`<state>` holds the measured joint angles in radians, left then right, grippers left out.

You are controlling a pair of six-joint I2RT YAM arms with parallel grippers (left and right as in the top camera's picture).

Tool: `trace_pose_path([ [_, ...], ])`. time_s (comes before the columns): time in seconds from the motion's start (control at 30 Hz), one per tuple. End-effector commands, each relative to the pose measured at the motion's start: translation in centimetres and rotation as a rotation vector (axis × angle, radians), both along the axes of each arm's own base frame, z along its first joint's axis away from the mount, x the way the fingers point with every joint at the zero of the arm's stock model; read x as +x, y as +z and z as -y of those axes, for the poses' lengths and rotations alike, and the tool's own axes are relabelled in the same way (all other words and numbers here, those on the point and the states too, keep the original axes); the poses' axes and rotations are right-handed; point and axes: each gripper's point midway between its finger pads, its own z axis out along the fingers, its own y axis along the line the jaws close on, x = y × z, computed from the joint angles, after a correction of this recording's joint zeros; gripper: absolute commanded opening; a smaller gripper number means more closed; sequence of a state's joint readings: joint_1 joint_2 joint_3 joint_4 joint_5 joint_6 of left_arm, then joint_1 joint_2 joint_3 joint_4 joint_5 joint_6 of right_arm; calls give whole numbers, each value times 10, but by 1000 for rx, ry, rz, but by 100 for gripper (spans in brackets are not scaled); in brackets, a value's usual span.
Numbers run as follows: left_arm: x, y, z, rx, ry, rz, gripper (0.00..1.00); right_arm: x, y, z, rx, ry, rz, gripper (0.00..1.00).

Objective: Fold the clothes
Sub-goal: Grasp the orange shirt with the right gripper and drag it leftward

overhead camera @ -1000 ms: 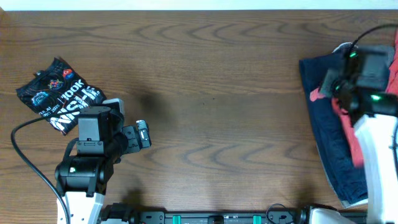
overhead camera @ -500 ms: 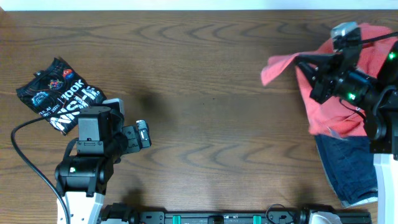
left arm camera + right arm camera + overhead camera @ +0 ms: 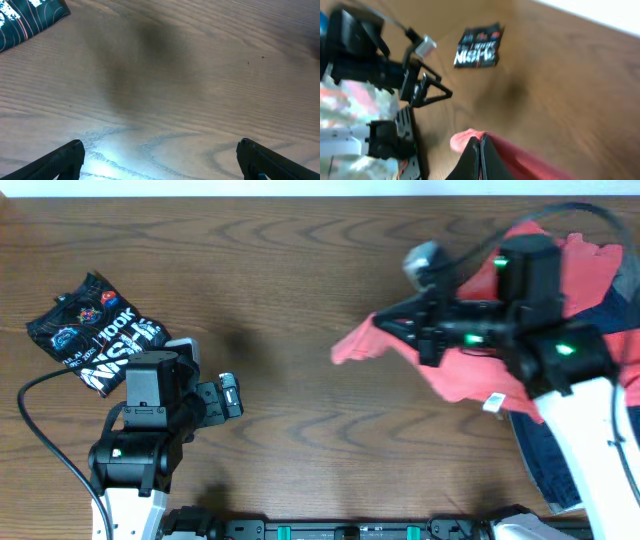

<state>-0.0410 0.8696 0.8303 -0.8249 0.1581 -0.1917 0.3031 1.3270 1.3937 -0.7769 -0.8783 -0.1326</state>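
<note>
I should go on pulling the coral-red T-shirt's pinched edge (image 3: 362, 342) off the pile with my right gripper, because open wood (image 3: 285, 340) lies ahead of it. I should go on until it reaches that wood before I let go.
My right gripper (image 3: 395, 328) is shut on an edge of the coral-red T-shirt (image 3: 470, 375) and holds it above the table, stretched left from the pile at the right. In the right wrist view the shut jaws (image 3: 480, 142) pinch the red cloth (image 3: 520, 160). A navy garment (image 3: 545, 455) lies under the shirt at the right edge. A folded black printed tee (image 3: 95, 330) lies at the far left; it also shows in the right wrist view (image 3: 477, 47) and the left wrist view (image 3: 27, 22). My left gripper (image 3: 160, 160) is open and empty above bare wood.
The brown wooden table (image 3: 300, 280) fills the view. The left arm (image 3: 150, 420) stands at the front left, next to the black tee. A black rail (image 3: 340, 530) runs along the table's front edge.
My right gripper has lifted the red T-shirt off the pile and pulled it well to the left, toward the table's middle. The left arm has not moved.
</note>
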Motion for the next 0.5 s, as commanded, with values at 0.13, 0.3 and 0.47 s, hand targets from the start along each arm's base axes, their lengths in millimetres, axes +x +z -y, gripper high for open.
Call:
trace_pose_path([
  [0.13, 4, 9, 1, -16, 8, 24, 98, 22, -43, -67, -83, 19, -20, 1],
  [0.3, 4, 10, 1, -16, 8, 25, 98, 45, -69, -103, -89, -24, -26, 1],
  [0.47, 5, 10, 1, -17, 7, 28, 98, 86, -97, -101, -181, -227, 9, 8],
])
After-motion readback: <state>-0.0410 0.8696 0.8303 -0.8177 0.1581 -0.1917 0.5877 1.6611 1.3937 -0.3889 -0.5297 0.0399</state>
